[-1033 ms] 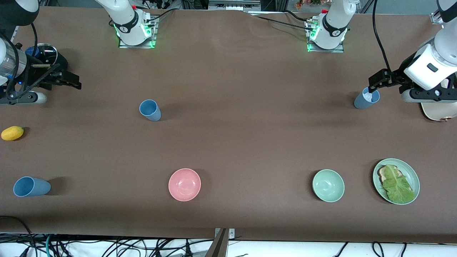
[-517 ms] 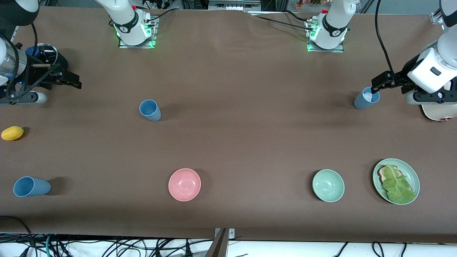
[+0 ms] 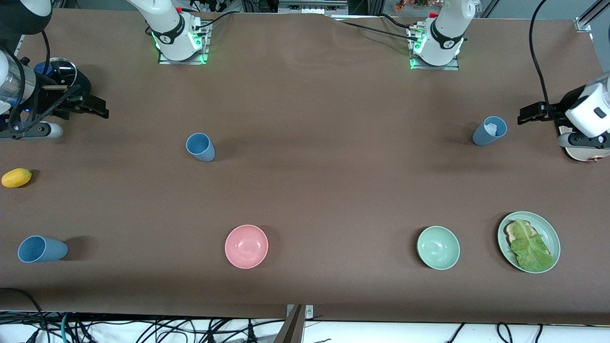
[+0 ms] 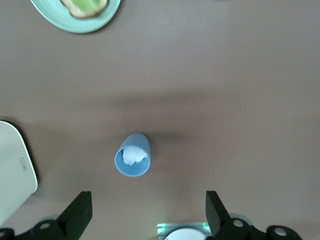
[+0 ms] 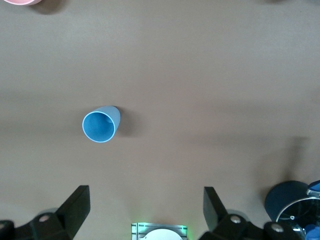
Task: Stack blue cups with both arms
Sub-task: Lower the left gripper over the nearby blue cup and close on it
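Observation:
The crumpled white thing (image 3: 491,129) lies below the slate blue cup's rim (image 3: 497,118), so it should travel along inside when the robot carries the cup.
A sky blue cup (image 3: 200,146) stands on the brown table toward the right arm's end and shows empty in the right wrist view (image 5: 101,124). A duller slate blue cup (image 3: 489,130) stands toward the left arm's end with something white and crumpled in it, as the left wrist view (image 4: 133,161) also shows. A third blue cup (image 3: 42,248) sits near the front edge at the right arm's end. My left gripper (image 3: 529,114) (image 4: 148,217) is open and empty over the table beside the slate cup. My right gripper (image 3: 97,109) (image 5: 146,210) is open and empty, waiting at its end.
A pink bowl (image 3: 246,246) and a pale green bowl (image 3: 438,247) sit near the front edge. A green plate (image 3: 550,233) holds toast and lettuce. A white board (image 3: 584,153) lies under the left hand. A yellow fruit (image 3: 16,177) and a dark round object (image 3: 59,71) are at the right arm's end.
My left gripper has drawn away from the slate blue cup toward the left arm's end of the table, leaving the cup standing. The right arm has not moved.

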{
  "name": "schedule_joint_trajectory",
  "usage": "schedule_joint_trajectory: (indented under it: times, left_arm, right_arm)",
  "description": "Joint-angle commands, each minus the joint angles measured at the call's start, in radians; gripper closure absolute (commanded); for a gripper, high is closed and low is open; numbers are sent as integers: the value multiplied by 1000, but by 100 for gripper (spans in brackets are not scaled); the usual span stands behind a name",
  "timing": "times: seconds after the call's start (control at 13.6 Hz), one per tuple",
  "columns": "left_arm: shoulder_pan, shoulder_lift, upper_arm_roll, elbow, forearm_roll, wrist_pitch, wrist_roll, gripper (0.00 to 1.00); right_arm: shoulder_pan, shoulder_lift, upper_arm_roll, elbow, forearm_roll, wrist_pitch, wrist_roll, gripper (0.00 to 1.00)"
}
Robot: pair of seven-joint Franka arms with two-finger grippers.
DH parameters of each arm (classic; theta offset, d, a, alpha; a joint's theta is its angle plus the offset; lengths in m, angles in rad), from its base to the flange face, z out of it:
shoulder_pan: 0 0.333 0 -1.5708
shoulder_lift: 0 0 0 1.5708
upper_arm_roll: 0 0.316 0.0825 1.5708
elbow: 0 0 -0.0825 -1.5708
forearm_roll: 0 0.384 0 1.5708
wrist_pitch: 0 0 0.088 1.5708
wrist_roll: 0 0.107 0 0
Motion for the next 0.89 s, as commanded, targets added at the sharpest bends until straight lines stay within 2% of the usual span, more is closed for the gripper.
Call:
schedule_joint_trajectory:
  times: [0.0, 0.22, 0.44, 0.81]
  left_arm:
    - [69, -27, -12, -129, 15, 58, 101, 0]
    - [112, -27, -12, -230, 17, 147, 138, 0]
    - [159, -28, -12, -361, 15, 321, 211, 0]
    - [201, -27, -12, -482, 5, 474, 223, 0]
  right_arm:
    - [-3, 10, 2, 26, 0, -22, 8, 0]
    - [-3, 10, 2, 26, 0, -20, 8, 0]
    - [-3, 10, 2, 26, 0, -20, 8, 0]
    - [-5, 10, 1, 26, 0, -22, 8, 0]
